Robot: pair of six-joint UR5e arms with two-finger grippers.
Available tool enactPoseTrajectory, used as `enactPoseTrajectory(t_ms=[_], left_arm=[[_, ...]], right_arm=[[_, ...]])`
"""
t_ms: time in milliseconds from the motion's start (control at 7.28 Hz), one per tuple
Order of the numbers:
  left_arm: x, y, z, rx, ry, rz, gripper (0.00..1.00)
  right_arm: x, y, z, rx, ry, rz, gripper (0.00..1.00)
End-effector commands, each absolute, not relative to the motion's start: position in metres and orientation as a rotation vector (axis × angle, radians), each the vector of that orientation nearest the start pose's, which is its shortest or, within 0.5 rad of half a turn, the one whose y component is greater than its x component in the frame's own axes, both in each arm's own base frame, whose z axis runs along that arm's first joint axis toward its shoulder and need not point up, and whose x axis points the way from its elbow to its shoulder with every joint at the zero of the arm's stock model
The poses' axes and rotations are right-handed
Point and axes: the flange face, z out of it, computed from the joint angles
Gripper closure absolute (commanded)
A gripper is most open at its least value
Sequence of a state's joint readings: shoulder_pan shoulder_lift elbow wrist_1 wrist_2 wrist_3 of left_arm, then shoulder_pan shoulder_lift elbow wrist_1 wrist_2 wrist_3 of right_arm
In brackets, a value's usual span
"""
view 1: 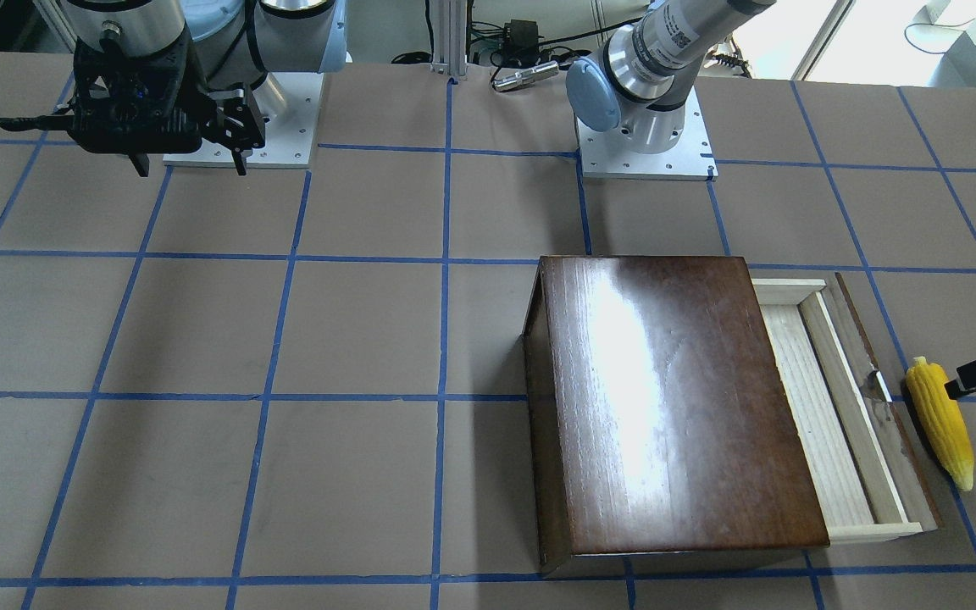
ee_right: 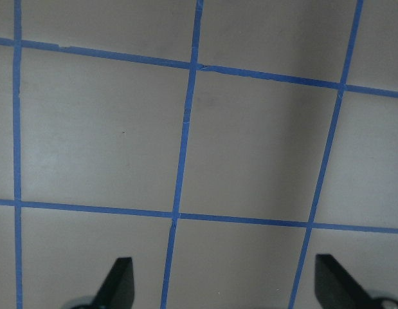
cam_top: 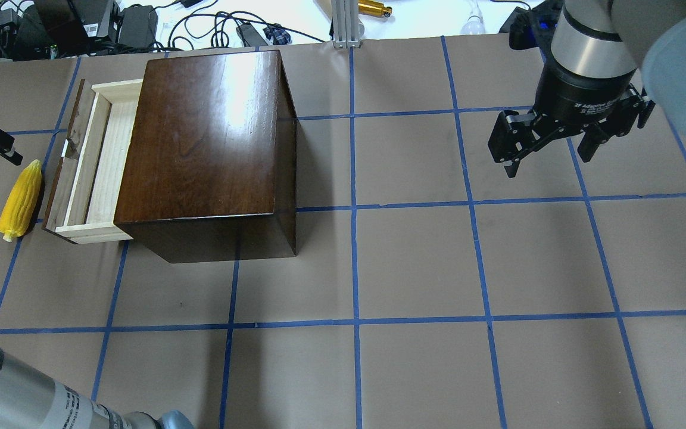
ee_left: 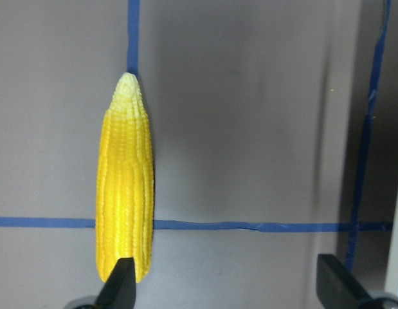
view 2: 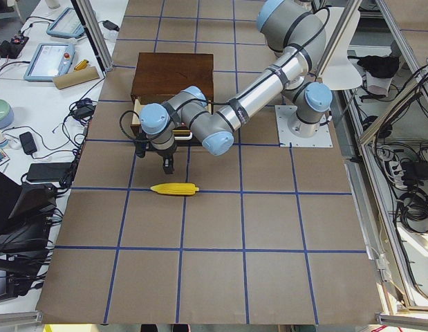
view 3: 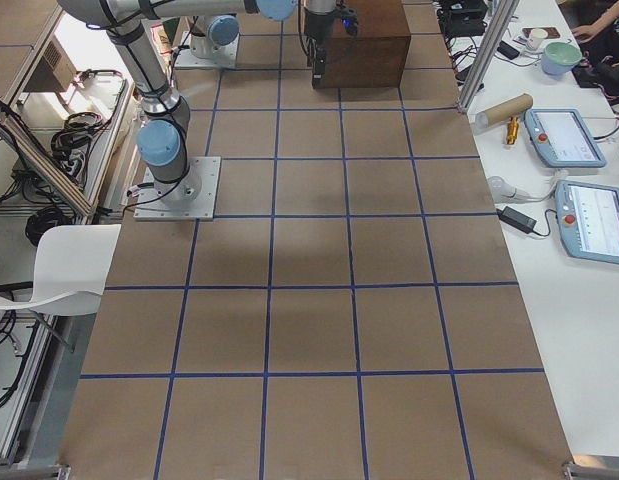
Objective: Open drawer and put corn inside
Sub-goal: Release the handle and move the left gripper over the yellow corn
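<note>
The drawer's open gap (view 1: 817, 405) is wider than the yellow corn (view 1: 942, 423), so I expect the corn to fit inside and settle slantwise when I lower it.
The dark-brown box (cam_top: 206, 137) stands on the table with its drawer (cam_top: 105, 161) pulled partly out, pale wood inside and nothing in it. The yellow corn (cam_top: 20, 199) lies flat on the table just outside the drawer's front panel (view 1: 873, 407), parallel to it. My left gripper (ee_left: 227, 290) is open and empty, hovering over the corn's blunt end; the corn (ee_left: 125, 193) lies in line with one finger (ee_left: 121, 283), not between the two. My right gripper (cam_top: 548, 164) is open and empty, held high far from the box.
The table is brown paper with a blue tape grid. Both arm bases (view 1: 645, 144) stand at the robot's edge. Cables and tablets lie beyond the table's far edge (cam_top: 200, 24). The corn also shows in the exterior left view (view 2: 175, 189).
</note>
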State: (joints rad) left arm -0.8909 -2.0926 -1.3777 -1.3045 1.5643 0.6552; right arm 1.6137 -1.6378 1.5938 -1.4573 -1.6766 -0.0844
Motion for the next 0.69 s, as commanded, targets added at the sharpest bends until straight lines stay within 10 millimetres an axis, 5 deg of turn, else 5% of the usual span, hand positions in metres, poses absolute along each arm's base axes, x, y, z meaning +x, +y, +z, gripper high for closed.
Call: enactPoseTrajectory(t_ms=[0, 550], left_arm=[[0.333, -0.615, 0.259, 0.059, 3.144, 0.160, 0.00], [0.342, -0.616, 0.196, 0.135, 3.138, 0.282, 0.00]], right_arm=[[0.142, -0.451, 0.498, -0.212, 3.237, 0.118, 0.00], [0.142, -0.451, 0.498, -0.212, 3.237, 0.118, 0.00]])
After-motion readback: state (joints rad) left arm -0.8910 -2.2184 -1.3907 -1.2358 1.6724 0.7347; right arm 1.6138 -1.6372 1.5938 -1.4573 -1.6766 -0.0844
